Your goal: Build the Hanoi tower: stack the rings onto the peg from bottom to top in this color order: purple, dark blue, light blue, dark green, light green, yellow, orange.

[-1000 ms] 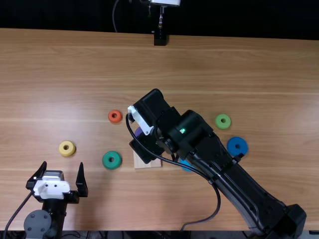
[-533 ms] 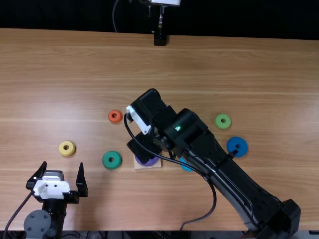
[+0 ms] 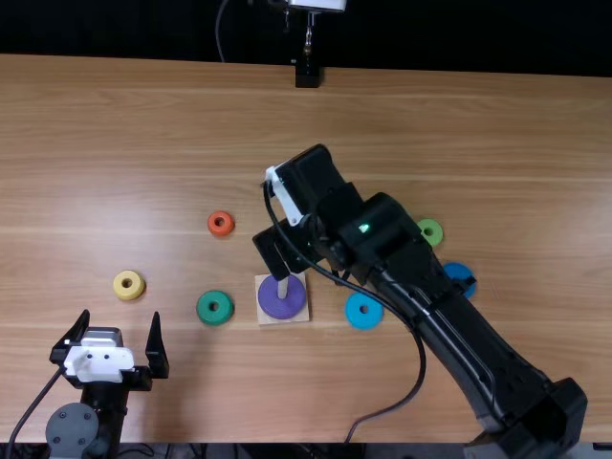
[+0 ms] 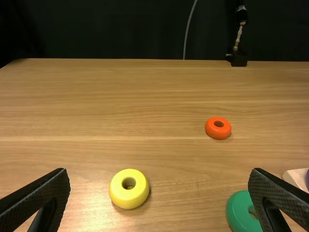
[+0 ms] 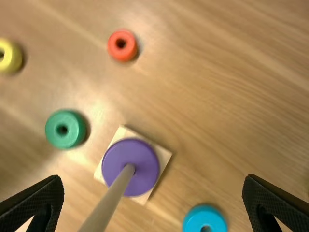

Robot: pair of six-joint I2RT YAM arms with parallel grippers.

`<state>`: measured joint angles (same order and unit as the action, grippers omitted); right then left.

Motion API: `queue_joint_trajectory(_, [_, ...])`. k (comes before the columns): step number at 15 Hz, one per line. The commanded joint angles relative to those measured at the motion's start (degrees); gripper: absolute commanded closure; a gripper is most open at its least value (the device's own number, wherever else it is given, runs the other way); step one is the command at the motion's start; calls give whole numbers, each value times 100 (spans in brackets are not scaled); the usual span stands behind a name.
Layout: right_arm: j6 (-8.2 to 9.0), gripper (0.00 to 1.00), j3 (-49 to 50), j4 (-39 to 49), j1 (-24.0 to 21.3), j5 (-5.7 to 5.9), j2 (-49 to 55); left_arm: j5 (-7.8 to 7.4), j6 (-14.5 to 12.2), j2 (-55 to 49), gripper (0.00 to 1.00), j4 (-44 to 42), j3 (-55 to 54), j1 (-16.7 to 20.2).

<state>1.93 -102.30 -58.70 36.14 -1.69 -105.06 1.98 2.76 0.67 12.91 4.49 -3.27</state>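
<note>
The wooden base's edges [image 3: 285, 322] are clear of clamps, so the base [image 3: 283, 298] will twist a little when the robot lowers the dark blue ring onto the peg.
In the top view, the right gripper [image 3: 277, 251] is above the wooden base [image 3: 261, 317]. The purple ring [image 3: 273, 308] lies on that base around the upright peg [image 3: 282, 287]. My right gripper [image 5: 153, 179] is open in its wrist view, the peg between its spread fingers. Loose on the table lie the light blue ring [image 3: 354, 318], dark blue ring [image 3: 457, 270], light green ring [image 3: 436, 227], dark green ring [image 3: 205, 308], yellow ring [image 3: 120, 291] and orange ring [image 3: 212, 229]. The left gripper [image 3: 120, 317], open and empty, stands near the yellow ring; its wrist view shows the left gripper [image 4: 159, 174] likewise.
The right arm [image 3: 449, 330] stretches diagonally from the lower right, passing over part of the dark blue ring and close to the light green one. Its cable loops near the light blue ring. A black stand [image 3: 307, 75] is at the table's far edge.
The purple ring, mostly hidden under the right gripper before, now lies uncovered on the base. My right gripper has let it go and moved away toward the back, revealing it. The left arm kept still.
</note>
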Motion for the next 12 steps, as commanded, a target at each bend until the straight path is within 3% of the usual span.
queue_joint_trajectory(1, [450, 0, 0, 84, -274, 53, 214, 24, -87, -67, 0, 102, -282, 46])
queue_joint_trajectory(5, [355, 0, 1090, 242, -1417, 32, 1224, 24, -87, -67, 0, 102, -282, 46])
queue_joint_trajectory(8, [271, 0, 2390, 1465, -2313, 43, 2094, 24, -87, -67, 0, 102, -282, 46])
queue_joint_trajectory(11, [-573, 0, 3665, 2183, -2937, 32, 2674, 24, -87, -67, 0, 102, -282, 46])
queue_joint_trajectory(12, [-731, 0, 3946, 2256, -3192, 32, 2806, 24, -87, -67, 0, 102, -282, 46])
